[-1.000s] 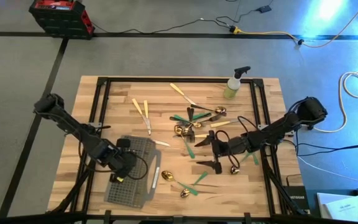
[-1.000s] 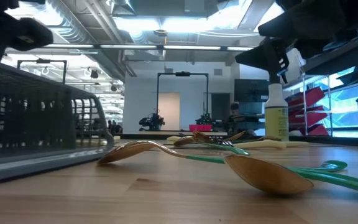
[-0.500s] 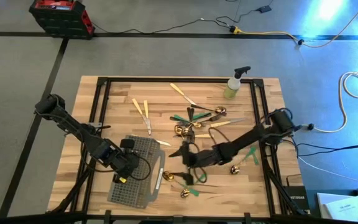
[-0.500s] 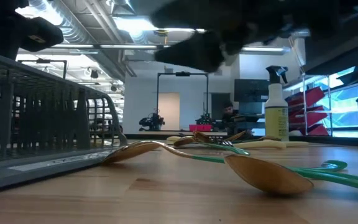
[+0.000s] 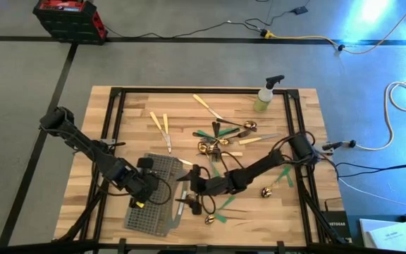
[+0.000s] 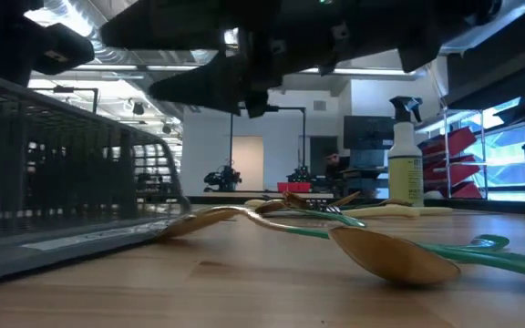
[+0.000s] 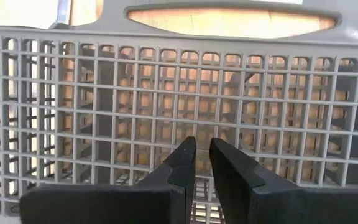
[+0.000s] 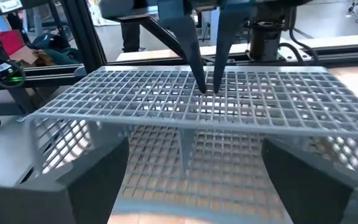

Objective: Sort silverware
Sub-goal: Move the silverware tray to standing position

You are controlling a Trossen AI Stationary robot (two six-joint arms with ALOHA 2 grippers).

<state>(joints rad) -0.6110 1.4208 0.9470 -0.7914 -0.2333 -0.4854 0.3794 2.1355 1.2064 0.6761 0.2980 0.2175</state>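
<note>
The caddy lies (image 5: pixel 146 213) on its side below the robot's left gripper, so the robot's right gripper should grip the divider inside its opening (image 8: pixel 185 151) and raise the caddy.
The grey wire-mesh caddy (image 5: pixel 155 208) lies on its side at the table's near left, its open mouth (image 8: pixel 185 149) facing right. My left gripper (image 5: pixel 142 189) stands over it, shut on its upper mesh wall. My right gripper (image 5: pixel 184 189) reaches in level from the right, just before the caddy's mouth. It is wide open, and its fingers (image 8: pixel 92 180) have nothing between them. The silverware (image 5: pixel 220 141) lies scattered over the table's middle. Two gold spoons with green handles (image 6: pixel 390 255) lie near the front edge. My left gripper pinches a bar of the caddy's upper mesh wall (image 8: pixel 207 90) between its two fingertips (image 7: pixel 185 158), near the middle of that wall, several mesh rows back from the rim of the mouth. The fingers slant steeply down from above. The caddy's lower side rests on the table (image 6: pixel 80 251), slightly tilted.
A yellow-green spray bottle (image 5: pixel 265 95) stands at the far right. A black frame (image 5: pixel 115 127) runs along the table's edges. Cream-handled knives (image 5: pixel 162 127) lie beyond the caddy. Behind the table the room shows shelves and stands.
My right gripper has swept toward the table's left, from over the silverware pile to the caddy's mouth, staying open and level. The caddy has tipped and turned a little in my left gripper's hold.
</note>
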